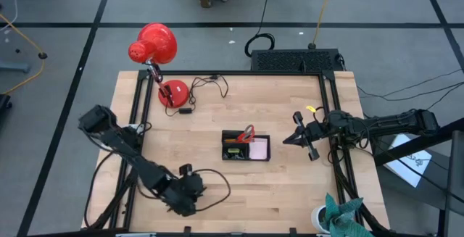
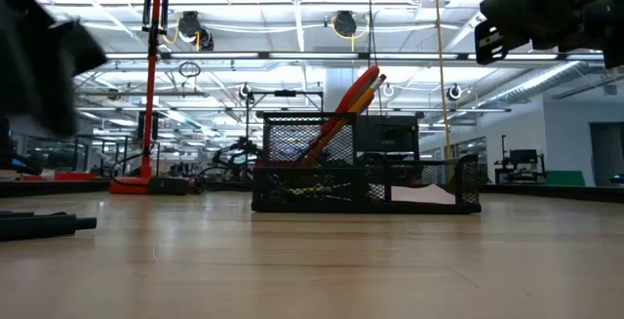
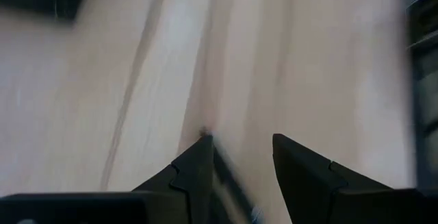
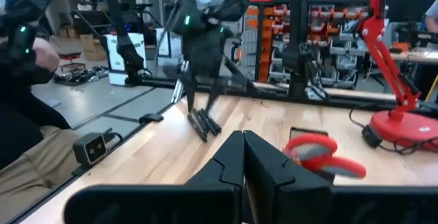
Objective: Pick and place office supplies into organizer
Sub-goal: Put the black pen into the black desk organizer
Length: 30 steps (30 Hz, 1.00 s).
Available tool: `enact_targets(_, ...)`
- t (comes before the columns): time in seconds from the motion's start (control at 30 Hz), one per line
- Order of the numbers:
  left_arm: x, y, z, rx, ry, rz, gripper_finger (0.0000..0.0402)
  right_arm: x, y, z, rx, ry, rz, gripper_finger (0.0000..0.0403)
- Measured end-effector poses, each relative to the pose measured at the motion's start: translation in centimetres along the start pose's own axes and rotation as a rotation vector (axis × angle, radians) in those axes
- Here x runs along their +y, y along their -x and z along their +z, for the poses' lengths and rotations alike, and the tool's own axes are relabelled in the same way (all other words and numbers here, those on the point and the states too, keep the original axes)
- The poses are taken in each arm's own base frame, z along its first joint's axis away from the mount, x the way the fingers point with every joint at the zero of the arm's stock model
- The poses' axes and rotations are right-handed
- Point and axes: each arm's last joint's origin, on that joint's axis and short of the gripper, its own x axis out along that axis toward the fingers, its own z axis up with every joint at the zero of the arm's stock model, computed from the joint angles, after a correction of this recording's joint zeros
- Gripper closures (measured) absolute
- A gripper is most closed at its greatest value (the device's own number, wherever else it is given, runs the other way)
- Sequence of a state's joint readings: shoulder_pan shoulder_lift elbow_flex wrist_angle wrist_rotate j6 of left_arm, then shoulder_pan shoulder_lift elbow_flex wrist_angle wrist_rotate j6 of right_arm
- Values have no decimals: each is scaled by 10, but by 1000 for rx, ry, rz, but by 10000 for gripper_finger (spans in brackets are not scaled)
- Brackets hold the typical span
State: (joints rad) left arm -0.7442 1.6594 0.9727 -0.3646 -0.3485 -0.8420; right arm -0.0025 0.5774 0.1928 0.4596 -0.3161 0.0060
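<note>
The pen's end (image 3: 207,135) lies at a slant to the left gripper's finger line, so the robot should turn and move that gripper until its fingers straddle one pen (image 3: 236,181) before they close.
The black mesh organizer (image 1: 233,154) (image 2: 292,178) stands mid-table. Red-handled scissors (image 1: 249,134) (image 2: 351,104) (image 4: 318,155) stick up out of it, leaning on its wall, and a pink sticky-note pad (image 1: 259,148) lies in its right compartment. Black pens (image 2: 44,223) (image 4: 204,125) (image 3: 229,176) lie on the table near the near-left corner. My left gripper (image 1: 185,170) (image 3: 239,148) is open just above them, with a pen showing between its fingers. My right gripper (image 1: 288,140) (image 4: 243,157) is shut, raised to the right of the organizer. A small yellow piece (image 1: 310,109) lies near the right rail. My left gripper comes down on the black pens from above with its fingers apart. One pen (image 3: 229,176) lies right beside one finger (image 3: 195,166); whether that finger touches it, I cannot tell. The pens lie flat on the table.
A red desk lamp (image 1: 156,45) (image 4: 390,59) stands at the far-left corner with its cord on the table. A black box with cables (image 1: 293,61) sits beyond the far edge. A cup with green cloth (image 1: 337,211) is at the near-right corner. A person (image 4: 27,53) is beside the table.
</note>
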Motion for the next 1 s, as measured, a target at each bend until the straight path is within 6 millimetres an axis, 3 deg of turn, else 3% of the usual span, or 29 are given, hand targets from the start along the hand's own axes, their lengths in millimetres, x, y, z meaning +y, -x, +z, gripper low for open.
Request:
enact_targets(0.23, -13, -26, 16, 245, 55, 21, 235, 0, 0, 1, -9, -5, 0, 403)
enact_targets(0.53, -7, -34, 26, 261, 115, 28, 200, 0, 0, 1, -6, -33, 1, 403)
enact_targets(0.87, 2, -36, 27, 283, 101, 79, 197, 0, 0, 1, -7, -31, 1, 403)
enact_targets(1.0, 3, -46, 23, 301, 68, 90, 197, 0, 0, 1, -7, -30, 1, 403)
